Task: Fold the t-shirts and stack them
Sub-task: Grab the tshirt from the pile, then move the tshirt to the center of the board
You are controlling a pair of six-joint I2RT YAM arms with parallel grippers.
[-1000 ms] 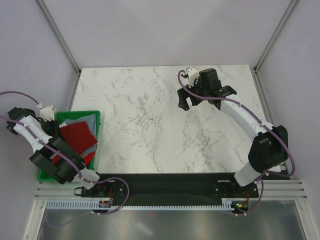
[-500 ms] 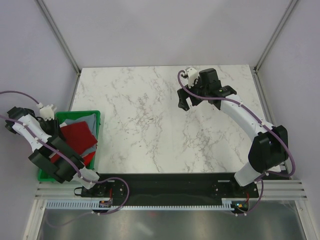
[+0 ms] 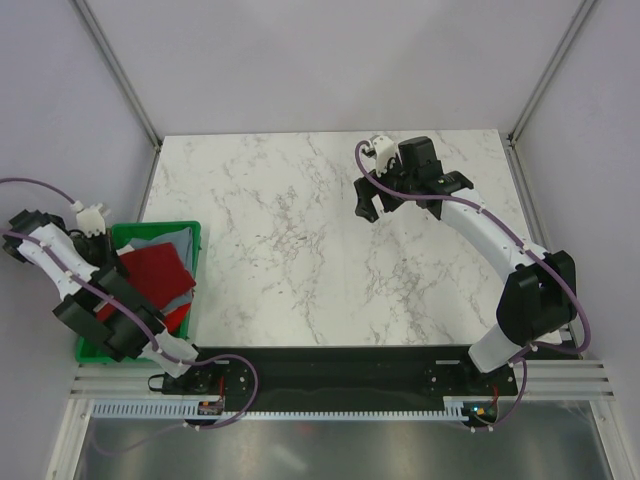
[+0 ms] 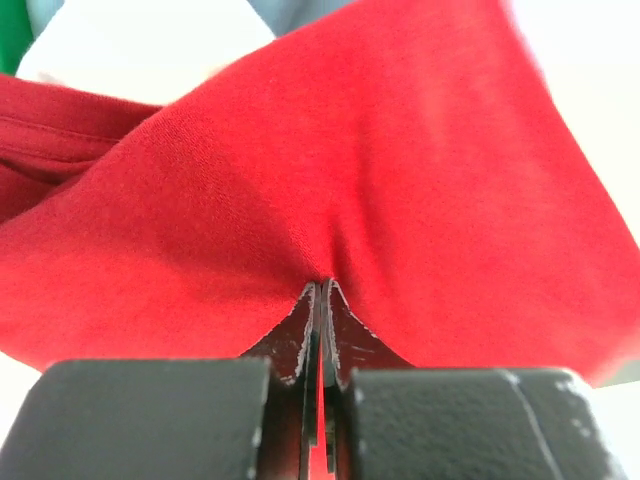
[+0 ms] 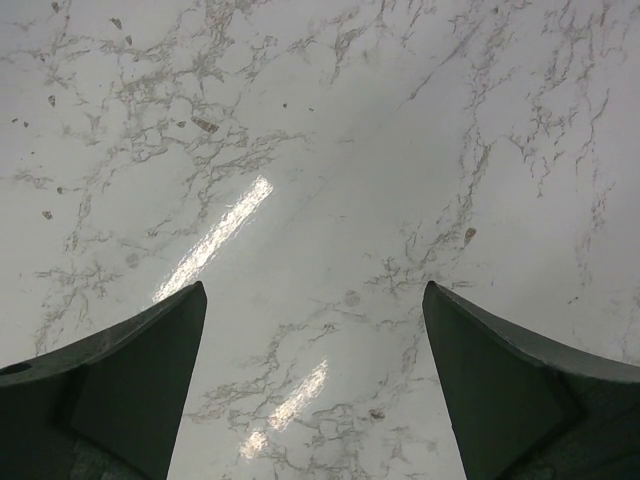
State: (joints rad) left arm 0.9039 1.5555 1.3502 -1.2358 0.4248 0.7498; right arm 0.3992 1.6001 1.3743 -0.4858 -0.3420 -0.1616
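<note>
My left gripper should next lift the topmost red t-shirt (image 3: pixel 156 272) it is holding until the t-shirt gets to the marble table (image 3: pixel 222 188) beside the bin, because that table is clear.
A dark red t-shirt (image 3: pixel 158 271) lies on top of the pile in the green bin (image 3: pixel 196 232), with a grey t-shirt (image 3: pixel 176 241) under it and more red cloth below. My left gripper (image 4: pixel 322 288) is shut on a pinch of the red t-shirt (image 4: pixel 330 170), which bunches up at the fingertips. In the top view the left gripper is hidden under its arm over the bin. My right gripper (image 3: pixel 377 201) hangs open and empty above the bare marble table (image 5: pixel 330 150), far from the bin.
The marble table (image 3: pixel 290 250) spans the middle, with frame posts at its back corners. The green bin sits on the table's front left corner by the left arm's base. Grey walls close the sides and back.
The left arm has shifted slightly left and up over the bin. The red t-shirt has barely moved. The right arm has not moved.
</note>
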